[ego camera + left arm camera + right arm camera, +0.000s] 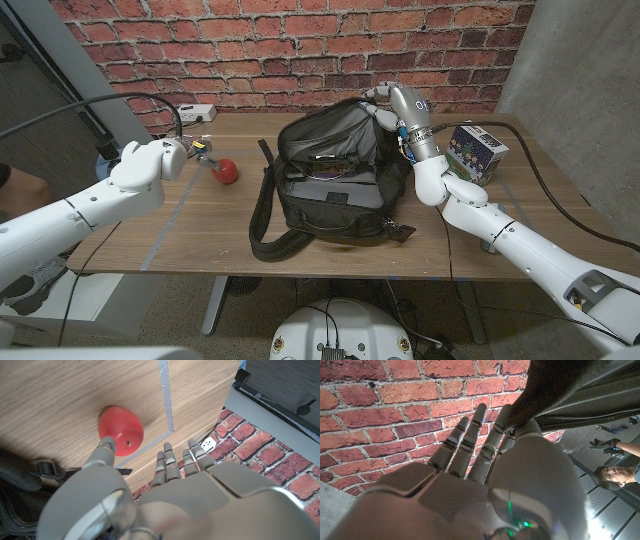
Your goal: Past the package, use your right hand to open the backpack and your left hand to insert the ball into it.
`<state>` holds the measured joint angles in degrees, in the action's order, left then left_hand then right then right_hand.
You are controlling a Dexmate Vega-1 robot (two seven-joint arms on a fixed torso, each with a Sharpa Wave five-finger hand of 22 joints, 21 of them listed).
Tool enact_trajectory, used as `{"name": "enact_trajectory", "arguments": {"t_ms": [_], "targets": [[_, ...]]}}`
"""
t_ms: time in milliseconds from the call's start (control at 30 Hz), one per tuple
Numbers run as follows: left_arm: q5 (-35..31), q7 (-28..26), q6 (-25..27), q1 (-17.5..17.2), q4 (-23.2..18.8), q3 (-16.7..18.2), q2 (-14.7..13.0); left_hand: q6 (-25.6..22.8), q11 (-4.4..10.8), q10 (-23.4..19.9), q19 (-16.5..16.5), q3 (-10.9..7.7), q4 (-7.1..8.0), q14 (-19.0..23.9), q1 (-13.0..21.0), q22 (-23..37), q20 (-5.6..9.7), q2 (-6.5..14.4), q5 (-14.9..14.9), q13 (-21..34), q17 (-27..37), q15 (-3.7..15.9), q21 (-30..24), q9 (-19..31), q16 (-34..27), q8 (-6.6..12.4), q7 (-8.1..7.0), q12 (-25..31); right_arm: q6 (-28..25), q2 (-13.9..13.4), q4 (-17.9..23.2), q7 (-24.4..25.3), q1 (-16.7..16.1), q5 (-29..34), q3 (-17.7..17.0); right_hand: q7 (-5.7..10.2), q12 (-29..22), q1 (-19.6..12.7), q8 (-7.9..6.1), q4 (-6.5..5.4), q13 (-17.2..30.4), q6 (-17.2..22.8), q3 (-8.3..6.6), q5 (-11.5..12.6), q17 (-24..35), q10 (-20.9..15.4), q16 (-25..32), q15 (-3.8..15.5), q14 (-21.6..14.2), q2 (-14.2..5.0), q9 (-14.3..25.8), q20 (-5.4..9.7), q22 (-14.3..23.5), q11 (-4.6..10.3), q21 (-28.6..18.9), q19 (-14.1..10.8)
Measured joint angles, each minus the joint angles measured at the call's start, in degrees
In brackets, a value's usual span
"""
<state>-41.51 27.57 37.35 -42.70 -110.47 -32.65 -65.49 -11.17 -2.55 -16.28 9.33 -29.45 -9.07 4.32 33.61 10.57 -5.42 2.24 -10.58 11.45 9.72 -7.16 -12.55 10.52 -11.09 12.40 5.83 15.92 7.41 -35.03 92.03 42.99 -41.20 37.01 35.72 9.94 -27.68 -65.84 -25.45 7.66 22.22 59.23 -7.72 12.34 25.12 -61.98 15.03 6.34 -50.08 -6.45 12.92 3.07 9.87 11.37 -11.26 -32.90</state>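
Note:
The grey panel (335, 191) is lying just under the backpack's opening, so the red apple (225, 171) will sit high and stay visible when I lower it in.
The black backpack (330, 175) stands mid-table with its top gaping open. My right hand (385, 105) is at its far upper edge and pinches the black fabric (540, 395) of the opening, holding it up while the other fingers (470, 440) stretch out. The red apple (228, 171) lies on the table left of the backpack. My left hand (188, 152) is just left of the apple with fingers apart, holding nothing. In the left wrist view the thumb tip (106, 446) sits against the apple (121, 430). The package (478, 152), a colourful box, stands right of the backpack.
A white power strip (195, 113) lies at the table's far left edge before the brick wall. The backpack's strap (262, 215) loops out toward the front edge. Grey tape lines (165, 395) cross the tabletop. A person (615, 475) shows in the right wrist view.

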Motion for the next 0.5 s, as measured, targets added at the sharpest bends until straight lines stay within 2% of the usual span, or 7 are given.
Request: {"name": "enact_trajectory", "arguments": {"t_ms": [200, 500], "targets": [[0.5, -0.2, 0.4, 1.2, 1.1, -1.1, 1.1, 0.1, -0.34, 0.4, 0.0, 0.00, 0.00, 0.0, 0.2, 0.0, 0.00, -0.2, 0.0, 0.0, 0.0, 0.00, 0.0, 0.0, 0.0, 0.00, 0.53, -0.2, -0.2, -0.1, 0.3, -0.1, -0.3, -0.1, -0.2, 0.00, 0.0, 0.0, 0.05, 0.00, -0.2, 0.0, 0.00, 0.0, 0.0, 0.0, -0.2, 0.00, 0.0, -0.01, 0.0, 0.00, 0.0, 0.00, 0.0, 0.0], [0.8, -0.2, 1.4, 2.9, 2.5, -2.9, 2.3, 1.2, -0.52, 1.6, -0.2, 0.23, 0.23, -0.3, 0.2, 0.0, -0.22, -0.2, 0.0, 0.0, 0.0, -0.33, 0.0, 0.0, 0.4, -0.77, 0.52, -0.7, -0.6, -0.3, 0.9, -0.3, -1.0, -0.2, -0.6, 0.00, 0.0, 0.0, 0.20, -0.24, 0.0, 0.0, 0.24, 0.0, 0.3, 0.0, -0.4, -0.01, 0.0, -0.01, 0.0, 0.00, 0.0, 0.00, 0.0, 0.0]]}}
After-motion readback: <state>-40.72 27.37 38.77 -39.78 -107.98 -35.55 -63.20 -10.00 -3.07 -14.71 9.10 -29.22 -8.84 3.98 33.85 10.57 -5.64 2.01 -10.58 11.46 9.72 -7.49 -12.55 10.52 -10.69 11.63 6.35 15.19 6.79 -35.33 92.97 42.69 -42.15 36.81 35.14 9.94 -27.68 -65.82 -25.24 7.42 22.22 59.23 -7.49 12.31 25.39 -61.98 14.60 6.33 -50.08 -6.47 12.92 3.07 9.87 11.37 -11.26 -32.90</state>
